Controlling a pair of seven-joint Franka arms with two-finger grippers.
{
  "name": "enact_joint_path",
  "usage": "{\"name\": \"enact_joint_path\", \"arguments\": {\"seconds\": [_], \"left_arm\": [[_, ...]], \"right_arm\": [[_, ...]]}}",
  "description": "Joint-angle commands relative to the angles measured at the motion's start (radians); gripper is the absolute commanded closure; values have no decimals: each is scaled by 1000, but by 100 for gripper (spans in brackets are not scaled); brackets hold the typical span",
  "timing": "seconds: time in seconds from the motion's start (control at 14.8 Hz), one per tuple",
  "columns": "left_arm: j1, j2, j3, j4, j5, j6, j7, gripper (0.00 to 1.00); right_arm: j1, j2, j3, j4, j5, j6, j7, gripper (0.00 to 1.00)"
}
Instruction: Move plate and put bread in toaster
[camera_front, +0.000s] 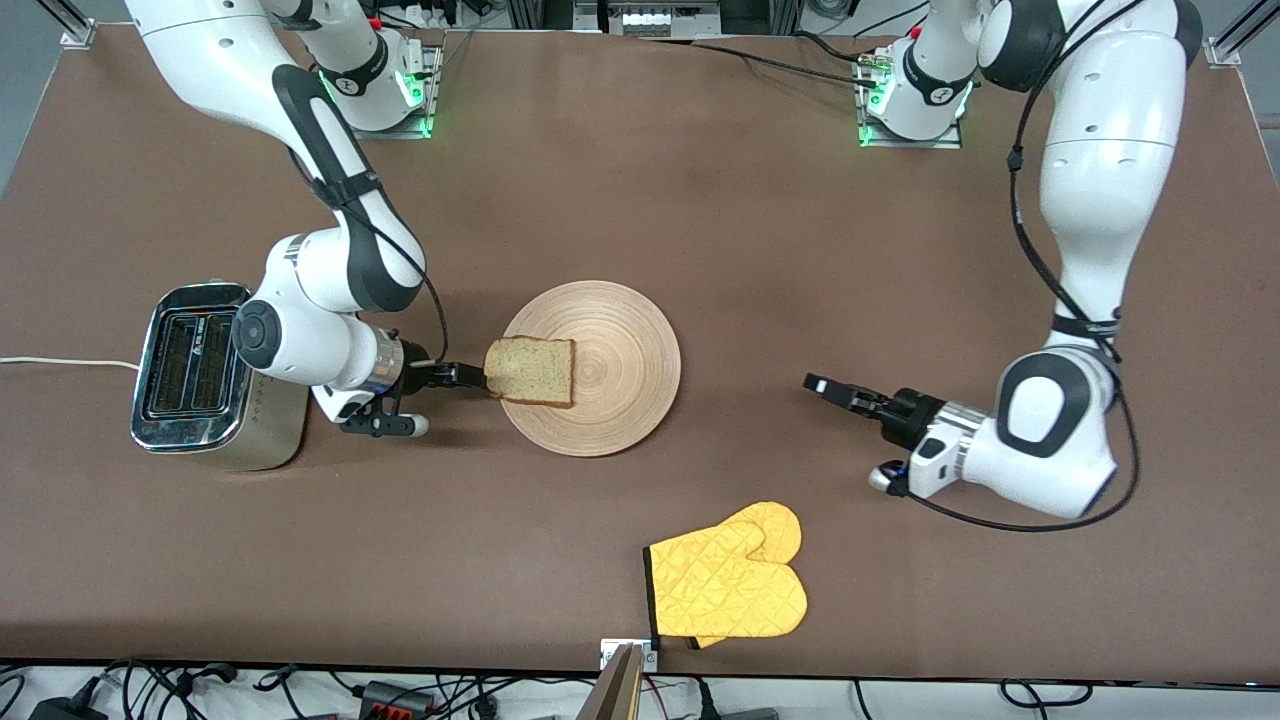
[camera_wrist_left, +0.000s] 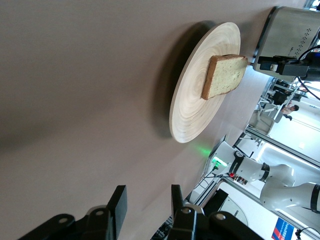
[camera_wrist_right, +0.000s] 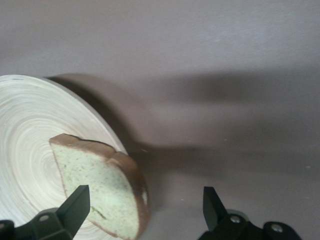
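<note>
Next, I pinch the overhanging crust (camera_front: 494, 370) with my right gripper and carry the bread over, because the bread sticks out over the plate toward the toaster, far from my left gripper.
A square slice of brown bread (camera_front: 530, 371) lies on the round light-wood plate (camera_front: 620, 400), at its rim toward the right arm's end and overhanging it. The chrome-topped toaster (camera_front: 190, 375) stands past that rim, near the right arm's wrist. My right gripper (camera_front: 468, 377) reaches down from the toaster's side and is open, with the bread's crust edge (camera_wrist_right: 135, 185) between its wide-spread fingers. My left gripper (camera_front: 820, 385) hovers low over bare table between the plate and the left arm's end; in the left wrist view it (camera_wrist_left: 147, 192) is open and holds nothing.
A yellow quilted oven mitt (camera_front: 730, 585) lies near the table's front edge, nearer to the camera than the plate. The toaster's white cord (camera_front: 60, 362) runs off toward the table's edge at the right arm's end.
</note>
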Motion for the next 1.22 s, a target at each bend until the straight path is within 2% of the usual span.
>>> {"name": "enact_joint_path", "arguments": {"seconds": [0.0,0.2,0.27,0.34,0.41,0.54,0.74,0.88,1.02,1.15], "left_arm": [[25,-74,-4,15,162,-29,-29,57],[13,-218,-7,16,402,-49,-99,58],[16,-271,-16,16,462,-49,-132,55],[20,-327,-9,15,502,-48,-144,37],[22,-373,-12,15,561,-52,-133,0],[13,-438,-24,15,697,-62,-120,0],[14,-458,-22,15,718,-72,-127,0],[33,-506,-18,-28,719,-63,-150,0],[31,-628,-16,-211,717,4,-254,0],[30,-775,-21,-452,722,192,-324,0]], "right_arm": [[18,17,-3,6,26,18,6,0],[30,36,-3,6,56,18,2,5],[36,36,-3,6,56,18,-4,9],[37,42,-3,6,56,18,-10,13],[37,47,-3,8,56,18,-12,16],[37,48,-3,8,56,16,-12,25],[40,48,-3,8,56,13,-11,48],[40,48,-3,8,56,8,-7,59],[40,48,-3,6,56,7,2,65],[40,48,-3,8,56,4,3,73]]}}
